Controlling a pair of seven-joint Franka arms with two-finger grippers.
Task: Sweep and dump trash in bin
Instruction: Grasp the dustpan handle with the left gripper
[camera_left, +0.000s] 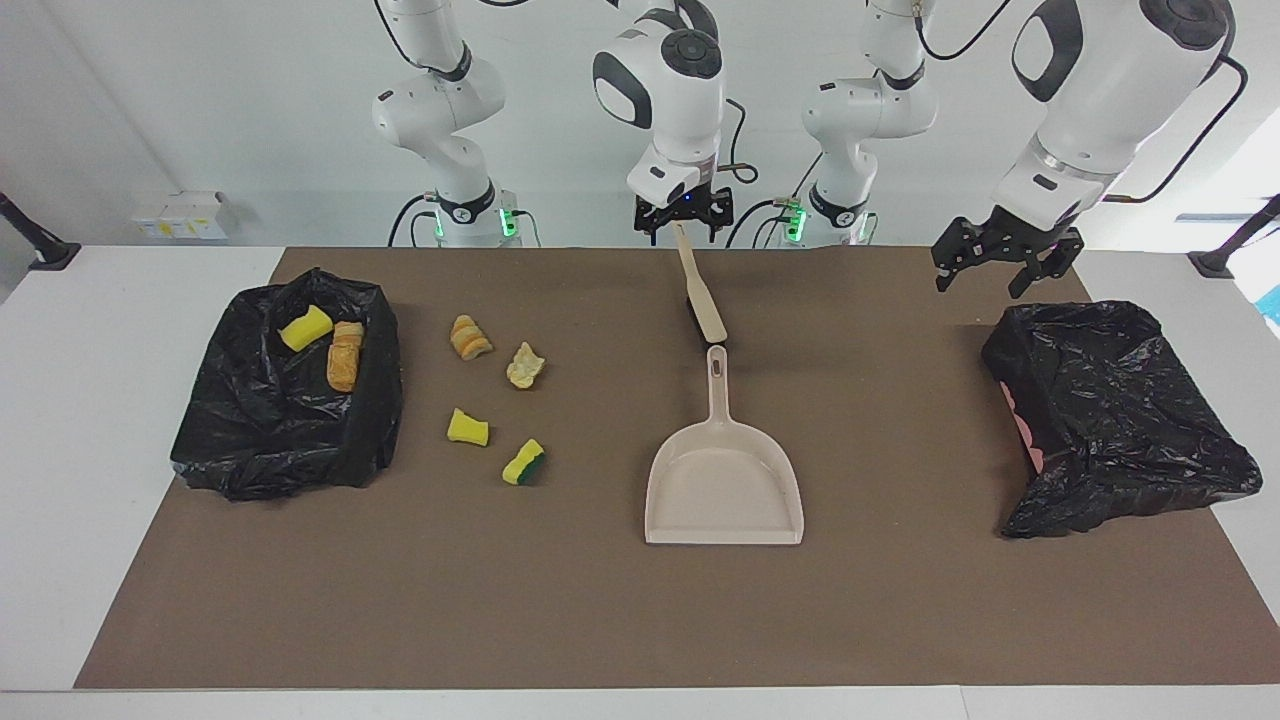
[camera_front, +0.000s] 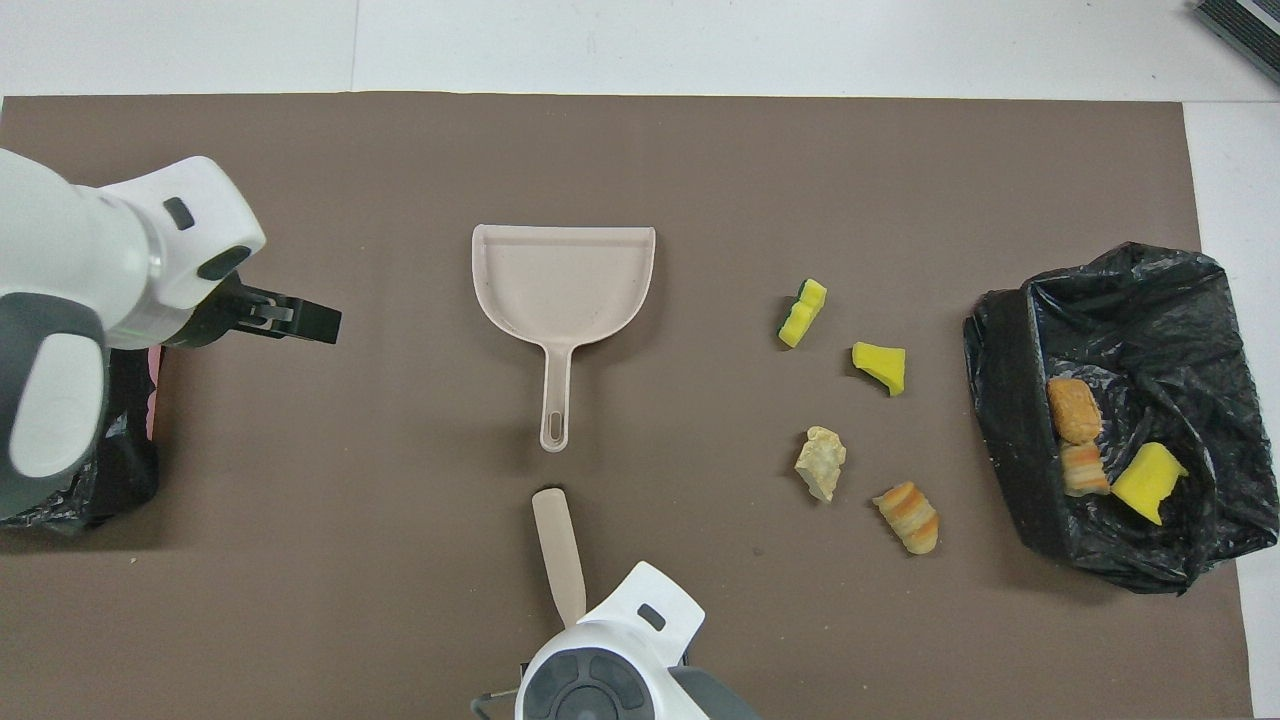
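The pale lump (camera_front: 821, 464) lies with its uneven, pale side (camera_front: 822, 457) up, so I expect it to roll over and show a hidden orange crust when I sweep.
Four pieces of trash lie on the brown mat: a green-backed sponge (camera_left: 523, 462) (camera_front: 803, 312), a yellow sponge (camera_left: 467, 427) (camera_front: 881, 366), a pale lump (camera_left: 525, 365) (camera_front: 821, 462) and an orange crusty lump (camera_left: 470, 337) (camera_front: 908, 515). Three more sit in the black-bagged bin (camera_left: 285, 430) (camera_front: 1010, 450) at the right arm's end. The beige dustpan (camera_left: 722, 485) (camera_front: 562, 275) lies mid-mat, handle toward the robots. Just nearer the robots lies the beige brush (camera_left: 700, 300) (camera_front: 558, 555). My right gripper (camera_left: 682, 230) hangs open over the brush handle's end, holding nothing. My left gripper (camera_left: 985, 275) (camera_front: 300, 320) hovers open and empty.
A second black-bagged bin (camera_left: 1110, 420) (camera_front: 110, 470), with pink showing at one side, stands at the left arm's end of the mat, partly under my left arm in the overhead view. The white tabletop (camera_left: 100, 400) surrounds the mat.
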